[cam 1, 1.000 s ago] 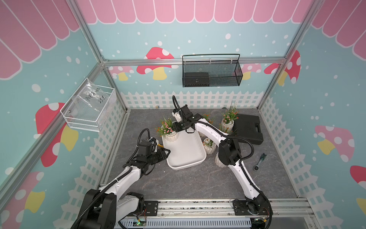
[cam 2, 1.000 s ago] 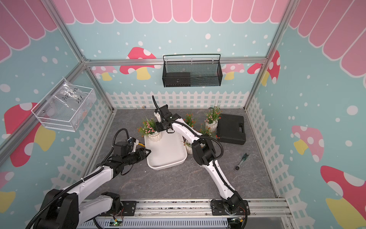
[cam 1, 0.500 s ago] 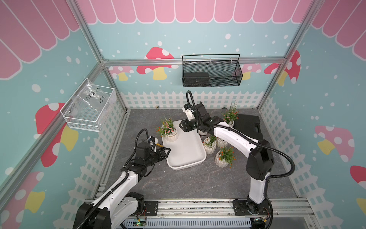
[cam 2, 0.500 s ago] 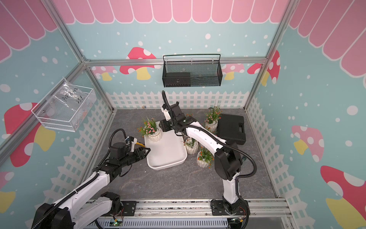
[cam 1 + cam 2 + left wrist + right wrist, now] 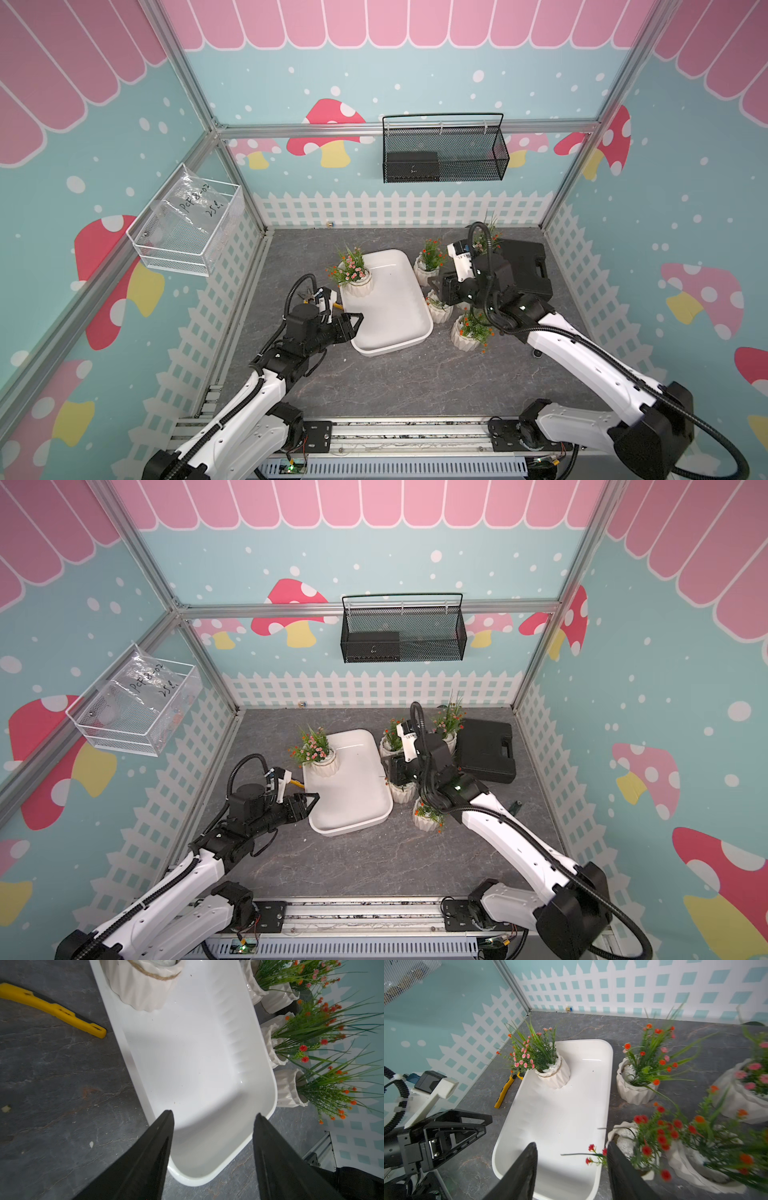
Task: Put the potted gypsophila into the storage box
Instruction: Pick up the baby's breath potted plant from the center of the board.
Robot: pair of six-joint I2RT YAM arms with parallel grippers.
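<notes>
My right gripper is near the pot with red blossoms, which is crowded in between the box and other pots. The gripper should move back and grab the near pot's open-side rim [image 5: 474,336] instead.
The storage box [image 5: 390,316] is a shallow white tray in the middle of the floor. One potted gypsophila [image 5: 353,276] with pink blossoms stands upright in its far-left corner, seen also in the right wrist view [image 5: 553,1076]. Several more pots stand on the floor along its right side [image 5: 430,262] [image 5: 469,332]. My left gripper [image 5: 355,320] hangs open over the box's near-left rim [image 5: 214,1113], holding nothing. My right gripper [image 5: 434,286] is open and empty at the box's right edge [image 5: 571,1145]. One of its fingers is beside a pot with red blossoms [image 5: 633,1147].
A black hard case [image 5: 523,270] lies at the right, behind the right arm. A yellow-handled tool [image 5: 52,1008] lies on the floor left of the box. A black wire basket [image 5: 442,153] hangs on the back wall, a white mesh basket [image 5: 187,232] on the left wall.
My right gripper let go of the pot in the box's far-left corner and drew back across to the box's right side. The left arm barely moved.
</notes>
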